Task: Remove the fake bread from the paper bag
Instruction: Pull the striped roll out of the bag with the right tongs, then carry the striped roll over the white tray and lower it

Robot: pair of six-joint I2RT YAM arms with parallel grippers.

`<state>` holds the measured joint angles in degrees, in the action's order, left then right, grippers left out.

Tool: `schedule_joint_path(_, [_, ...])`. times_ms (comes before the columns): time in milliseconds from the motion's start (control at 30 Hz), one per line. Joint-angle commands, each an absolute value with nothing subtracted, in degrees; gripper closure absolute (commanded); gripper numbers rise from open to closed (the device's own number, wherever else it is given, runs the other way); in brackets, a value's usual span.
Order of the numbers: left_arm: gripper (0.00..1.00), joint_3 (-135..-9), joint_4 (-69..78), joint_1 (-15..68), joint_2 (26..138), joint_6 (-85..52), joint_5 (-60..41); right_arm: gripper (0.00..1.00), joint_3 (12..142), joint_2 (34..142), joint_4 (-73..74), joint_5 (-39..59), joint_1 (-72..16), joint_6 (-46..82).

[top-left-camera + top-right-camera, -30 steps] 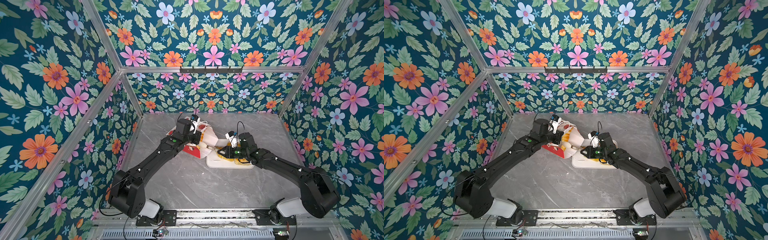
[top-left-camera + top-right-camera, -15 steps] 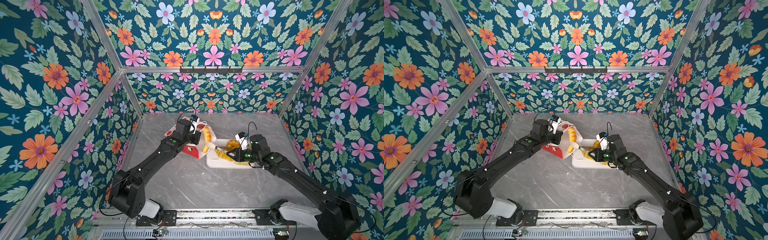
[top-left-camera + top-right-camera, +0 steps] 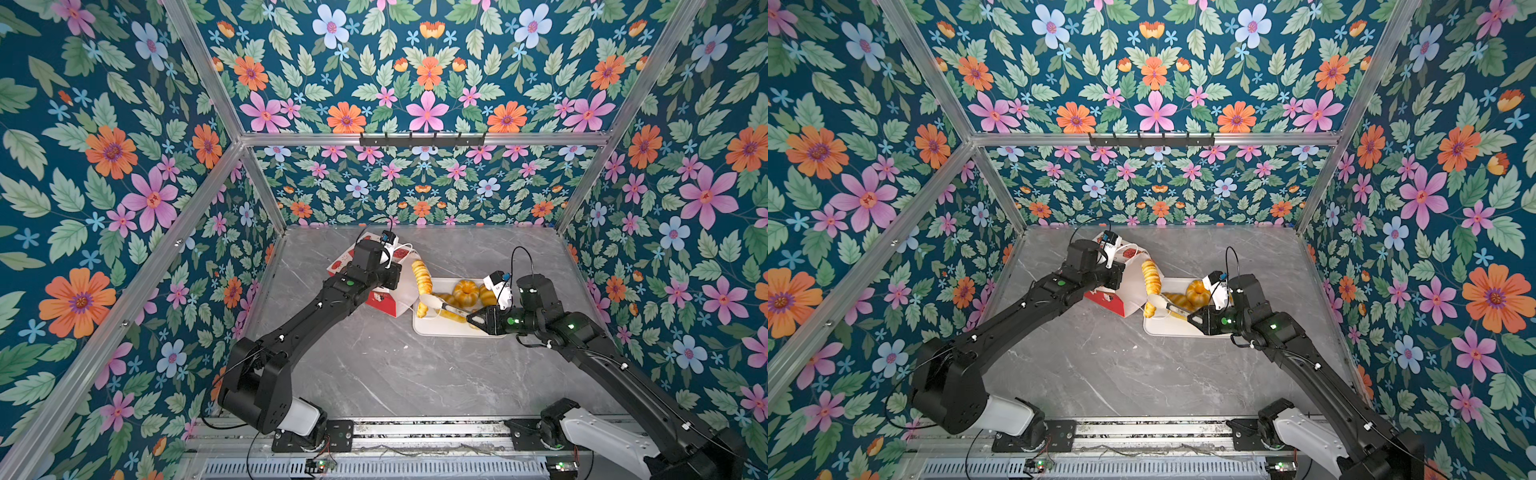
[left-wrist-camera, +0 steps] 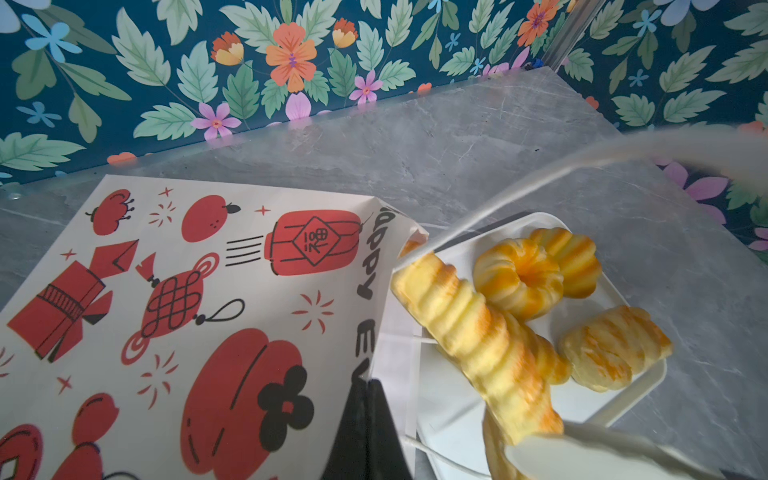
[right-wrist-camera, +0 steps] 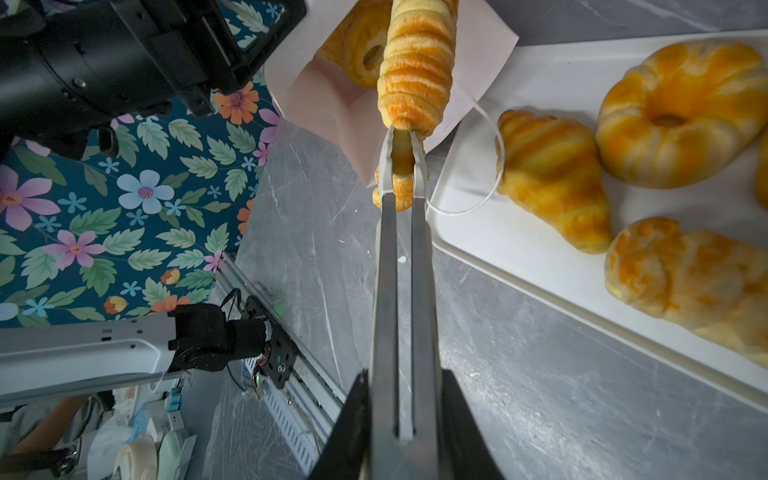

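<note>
The loaf's far end [image 3: 417,264] is at the bag's opening. Next, my left gripper pulls the bag back while my right gripper lowers the loaf into the tray [image 3: 436,326].
The paper bag [image 3: 380,301] [image 3: 1129,291] [image 4: 199,291] lies on its side, mouth toward the tray. My left gripper [image 4: 368,384] is shut on the bag's upper mouth edge. My right gripper [image 5: 403,374] [image 3: 478,319] is shut on long metal tongs [image 5: 401,291] [image 3: 449,307]. The tongs clamp one end of the fake bread's long plaited loaf [image 5: 415,66] [image 3: 422,278] [image 3: 1151,276] [image 4: 469,328]. It hangs between bag mouth and tray, its far end still at the mouth. Another pastry [image 5: 357,45] shows inside the bag.
The white tray [image 3: 440,330] [image 5: 519,241] beside the bag holds a ring doughnut [image 5: 673,112] [image 4: 517,274], a croissant [image 5: 548,174] and a roll [image 5: 685,278]. A white cord handle [image 5: 490,183] drapes over the tray's edge. Flowered walls close in the grey table.
My right arm has drawn back to the right, pulling the tongs and the long loaf out of the bag's mouth toward the tray. The left gripper has kept its hold on the bag.
</note>
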<state>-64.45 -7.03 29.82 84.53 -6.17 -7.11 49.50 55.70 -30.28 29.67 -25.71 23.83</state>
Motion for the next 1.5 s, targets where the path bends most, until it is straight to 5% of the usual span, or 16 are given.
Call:
schedule_joint_path(0, [1.00, -65.34, -5.29, 29.82, 85.40, -7.18, -4.98, 0.85, 50.16, 53.90, -33.44, 34.68, -25.75, 22.91])
schedule_joint_path(600, [1.00, -64.13, -4.50, 25.80, 79.70, -13.47, 3.34, 0.85, 57.21, 48.62, -53.58, 20.58, -25.75, 16.93])
schedule_joint_path(1467, [1.00, -60.60, -2.29, 22.29, 75.94, -13.27, -0.85, 0.87, 66.64, 74.66, -50.75, 27.21, -26.31, 6.25])
